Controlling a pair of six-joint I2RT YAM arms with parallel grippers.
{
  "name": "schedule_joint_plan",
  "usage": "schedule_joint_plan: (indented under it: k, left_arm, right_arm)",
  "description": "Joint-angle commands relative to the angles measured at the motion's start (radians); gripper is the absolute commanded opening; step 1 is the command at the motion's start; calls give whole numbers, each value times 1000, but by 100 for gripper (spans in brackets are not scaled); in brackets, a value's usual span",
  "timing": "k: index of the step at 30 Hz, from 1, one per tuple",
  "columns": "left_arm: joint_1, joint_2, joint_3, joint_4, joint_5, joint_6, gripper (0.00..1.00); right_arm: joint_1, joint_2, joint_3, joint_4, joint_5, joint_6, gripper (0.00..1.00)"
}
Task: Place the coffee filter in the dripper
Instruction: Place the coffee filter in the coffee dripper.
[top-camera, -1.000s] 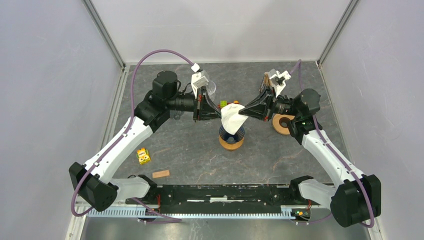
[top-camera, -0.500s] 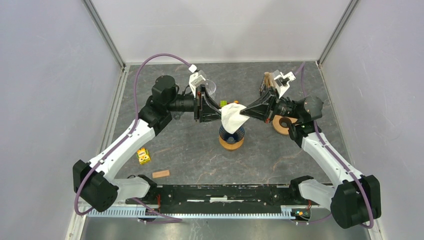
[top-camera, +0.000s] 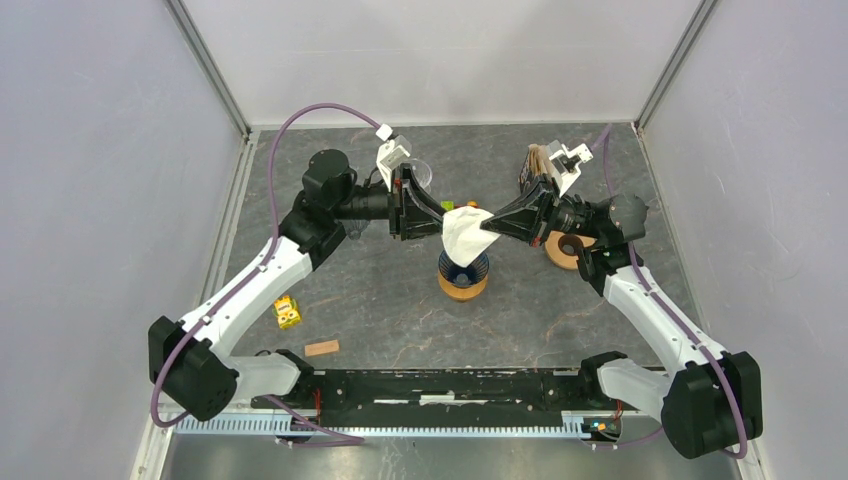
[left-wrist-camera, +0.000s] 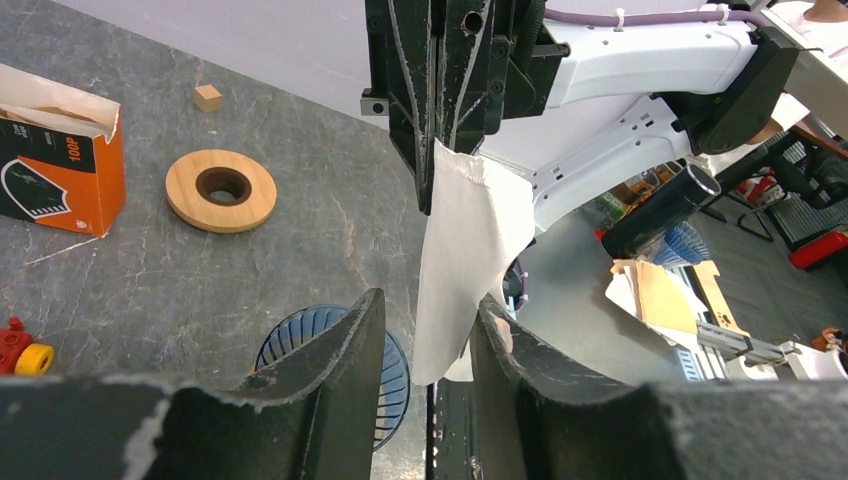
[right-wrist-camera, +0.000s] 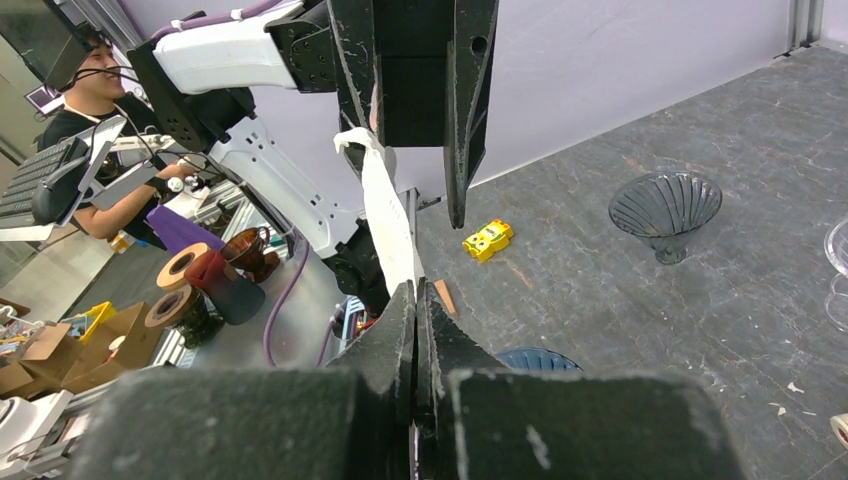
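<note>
My left gripper should hold the filter's loose end (left-wrist-camera: 440, 345) while my right gripper opens and comes in from above, because my right gripper is pinching the flat filter (left-wrist-camera: 458, 172) by its edge.
The white paper coffee filter (top-camera: 463, 235) hangs in the air just above the blue ribbed dripper (top-camera: 463, 268), which sits on a round wooden base. My right gripper (top-camera: 489, 226) is shut on the filter's right edge; in the right wrist view (right-wrist-camera: 414, 285) the filter (right-wrist-camera: 385, 220) rises from the closed jaws. My left gripper (top-camera: 441, 222) is open at the filter's left side. In the left wrist view (left-wrist-camera: 428, 297) the filter (left-wrist-camera: 462, 260) hangs between the spread fingers, with the dripper (left-wrist-camera: 290, 345) below.
A wooden ring (top-camera: 565, 248) and an orange filter box (top-camera: 540, 160) lie back right. A dark glass dripper (right-wrist-camera: 665, 207) and a clear glass (top-camera: 420, 172) stand behind the left arm. A yellow toy (top-camera: 288, 312) and a wooden block (top-camera: 322, 348) lie front left.
My left arm has shifted slightly, bringing its open gripper closer around the filter's left edge. The right gripper and the filter have stayed almost still above the dripper.
</note>
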Motion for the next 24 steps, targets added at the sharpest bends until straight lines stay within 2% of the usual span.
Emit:
schedule_joint_plan:
  k: [1, 9, 12, 14, 16, 18, 21, 24]
  left_arm:
    - [-3, 5, 3, 53, 22, -29, 41]
    - [-7, -1, -7, 53, 30, -23, 29]
    - [-8, -1, -7, 60, 35, -33, 16]
    - [-7, -7, -12, 66, 38, -44, 3]
    - [-7, -16, -17, 67, 38, -49, 2]
    - [-6, -31, -25, 47, 11, -42, 2]
    - [-2, -43, 17, -126, -113, 44, 2]
    - [-4, -44, 77, -286, -261, 95, 2]
  right_arm:
    - [-4, -11, 2, 40, 19, 11, 0]
    - [-4, -2, 4, 39, 21, 16, 0]
    - [-5, -1, 3, 34, 22, 11, 2]
    - [-4, 0, 5, 19, 26, -3, 9]
    - [-6, -1, 15, -33, 30, -44, 20]
    - [-11, -7, 39, -128, 40, -128, 38]
    - [-14, -18, 138, -431, 86, -398, 60]
    - [-13, -12, 309, -790, 212, -698, 71]
